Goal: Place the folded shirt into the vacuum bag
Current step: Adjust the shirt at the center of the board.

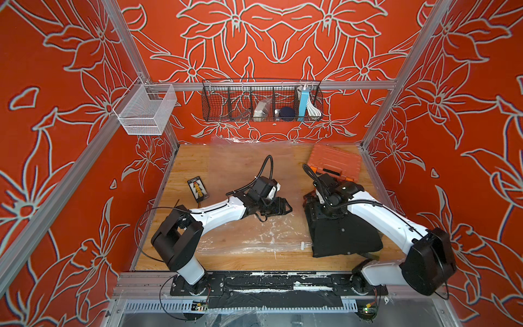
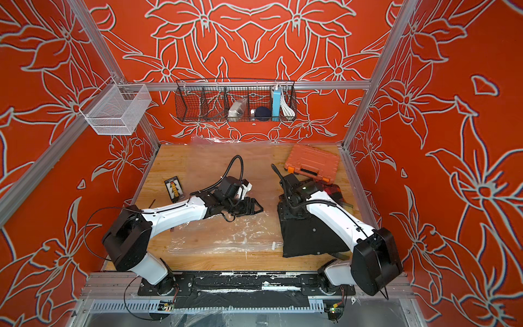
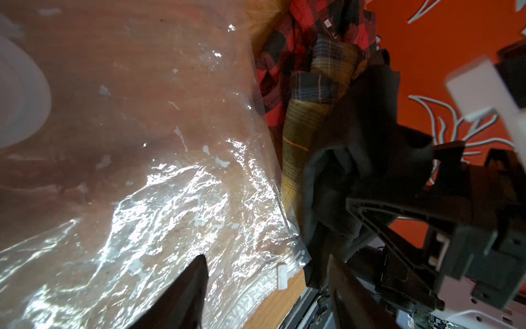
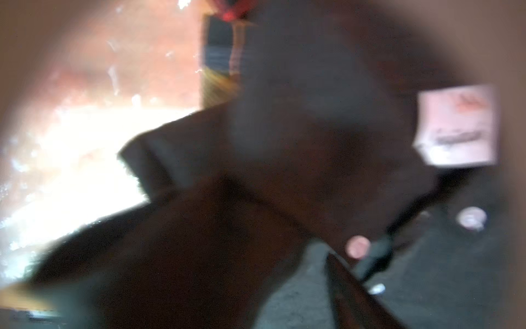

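My right gripper is at the folded shirt's bag-side edge (image 1: pixel 312 231), so next my left gripper takes that edge while my right gripper moves to the shirt's opposite edge (image 1: pixel 378 238).
The vacuum bag (image 1: pixel 249 235) lies flat and crinkly on the wooden table in both top views, its zip strip and white slider (image 1: pixel 302 245) toward the front. In the left wrist view its white valve disc (image 3: pixel 20 96) shows. The folded shirt (image 1: pixel 345 235), black, lies just right of the bag's edge. My left gripper (image 3: pixel 266 267) hovers open over the bag's corner (image 3: pixel 299 253), holding nothing. My right gripper (image 1: pixel 318 205) is at the shirt's far end. Its wrist view is blurred: one finger (image 4: pixel 350 287) stands well off centre, and black cloth covers the rest.
A red plaid garment (image 3: pixel 284 51) and a yellow plaid one (image 3: pixel 299 128) lie by the black shirt. An orange tool case (image 1: pixel 335 161) sits at the back right and a small carded pack (image 1: pixel 198 190) at the left. Wire baskets (image 1: pixel 261 103) hang on the back rail.
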### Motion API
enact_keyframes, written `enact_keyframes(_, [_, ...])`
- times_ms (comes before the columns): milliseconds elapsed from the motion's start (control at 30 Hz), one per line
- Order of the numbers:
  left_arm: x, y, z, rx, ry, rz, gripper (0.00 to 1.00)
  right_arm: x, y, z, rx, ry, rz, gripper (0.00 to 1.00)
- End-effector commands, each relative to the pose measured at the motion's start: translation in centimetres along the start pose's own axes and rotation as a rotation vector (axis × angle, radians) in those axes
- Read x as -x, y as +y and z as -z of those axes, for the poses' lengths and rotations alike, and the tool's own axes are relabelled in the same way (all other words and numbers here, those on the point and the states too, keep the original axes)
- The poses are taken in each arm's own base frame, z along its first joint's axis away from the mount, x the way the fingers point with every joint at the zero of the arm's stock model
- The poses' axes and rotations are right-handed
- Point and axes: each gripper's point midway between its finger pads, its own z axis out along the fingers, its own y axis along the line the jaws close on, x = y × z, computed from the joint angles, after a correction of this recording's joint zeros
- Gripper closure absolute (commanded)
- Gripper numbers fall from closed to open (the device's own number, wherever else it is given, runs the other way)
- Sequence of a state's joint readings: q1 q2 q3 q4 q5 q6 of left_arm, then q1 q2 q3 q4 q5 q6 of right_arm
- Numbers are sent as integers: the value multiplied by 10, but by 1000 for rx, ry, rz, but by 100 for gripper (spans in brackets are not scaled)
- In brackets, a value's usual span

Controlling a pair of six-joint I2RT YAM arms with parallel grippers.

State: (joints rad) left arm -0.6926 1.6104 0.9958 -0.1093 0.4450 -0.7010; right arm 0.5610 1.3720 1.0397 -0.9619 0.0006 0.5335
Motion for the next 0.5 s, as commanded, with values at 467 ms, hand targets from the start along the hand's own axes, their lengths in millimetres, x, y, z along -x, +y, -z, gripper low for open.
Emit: enact_keyframes(467, [-7, 12, 11, 41, -44, -19, 34, 12, -25, -17, -399, -102, 73, 26])
